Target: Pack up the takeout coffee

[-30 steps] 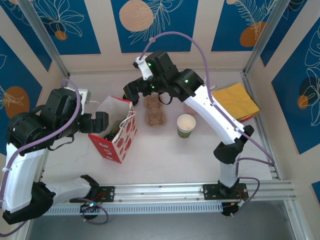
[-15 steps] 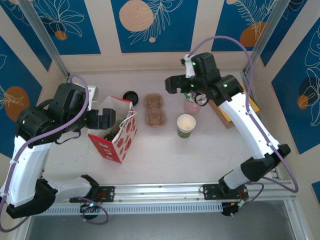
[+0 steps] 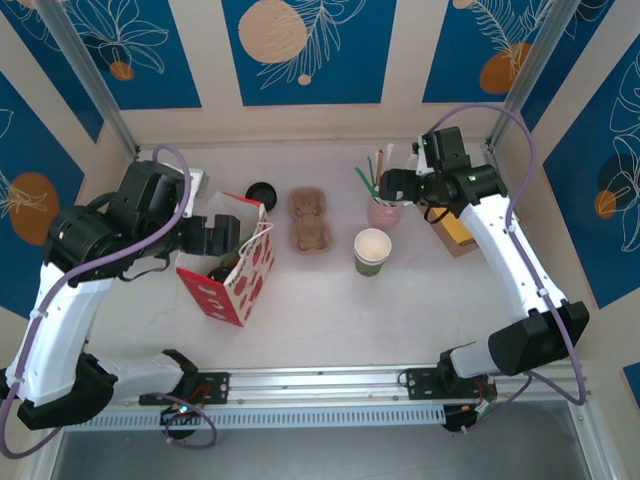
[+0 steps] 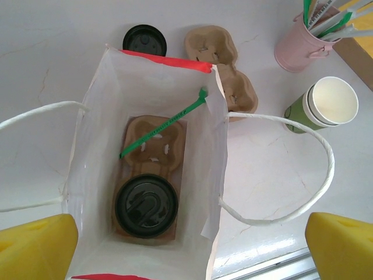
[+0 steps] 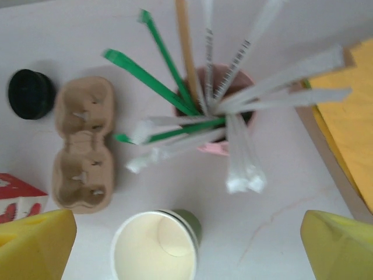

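My right gripper should keep moving to the uncovered yellow napkins (image 5: pixel 348 119) until its fingers pinch the top one, as the green stirrer (image 4: pixel 164 126) is leaning inside the bag.
The takeout coffee (image 4: pixel 145 205), seen from above as a round black lid, stands in a cardboard carrier (image 4: pixel 152 153) at the bottom of the open red-and-white paper bag (image 4: pixel 93 146). A green stirrer (image 4: pixel 166 122) leans inside the bag. My left gripper (image 4: pixel 186 248) hovers open above the bag's mouth (image 3: pixel 235 265), its yellow fingers (image 4: pixel 35 248) wide apart and holding nothing. My right gripper (image 5: pixel 186 245) hangs open over the pink holder of straws (image 5: pixel 215 108), at the back right (image 3: pixel 392 184) in the top view.
A lidless green cup (image 3: pixel 372 250) stands mid-table. A second cardboard carrier (image 3: pixel 309 220) and a loose black lid (image 3: pixel 262 191) lie behind the bag. A box with yellow napkins (image 3: pixel 458 232) sits at the right. The bag's white handles (image 4: pixel 291 213) hang outward.
My right arm has swung from beside the bag across the back of the table to the straw holder on the right. My left gripper has stayed over the bag, shifting slightly.
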Tool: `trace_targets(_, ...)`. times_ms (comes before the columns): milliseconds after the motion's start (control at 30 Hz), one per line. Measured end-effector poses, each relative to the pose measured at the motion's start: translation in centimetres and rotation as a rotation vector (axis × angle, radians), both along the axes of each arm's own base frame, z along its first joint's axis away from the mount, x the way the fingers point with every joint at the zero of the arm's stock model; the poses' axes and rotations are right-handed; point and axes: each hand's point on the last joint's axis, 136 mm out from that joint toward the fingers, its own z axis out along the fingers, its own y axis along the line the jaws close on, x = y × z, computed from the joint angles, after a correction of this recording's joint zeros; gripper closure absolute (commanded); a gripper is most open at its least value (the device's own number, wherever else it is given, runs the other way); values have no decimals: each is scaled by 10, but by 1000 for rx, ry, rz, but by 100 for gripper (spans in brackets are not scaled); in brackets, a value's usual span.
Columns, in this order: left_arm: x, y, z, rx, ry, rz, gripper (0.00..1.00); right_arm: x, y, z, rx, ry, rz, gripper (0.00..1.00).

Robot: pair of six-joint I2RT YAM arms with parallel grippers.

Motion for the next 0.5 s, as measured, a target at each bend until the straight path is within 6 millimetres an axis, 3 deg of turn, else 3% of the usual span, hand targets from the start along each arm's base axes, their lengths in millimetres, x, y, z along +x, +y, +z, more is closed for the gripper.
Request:
trace_targets(200,5,-9,-2,-5,6,-28,0,-6,-80,-14,23,34,-252,1)
trace_targets(367,8,-16,-2,-20,12,-45,0,-2,-114,-24,21,55,-376,1)
trace_targets(500,7,-18,-2,-25,16,-57,0,15,-138,-55,5,125,-449,1)
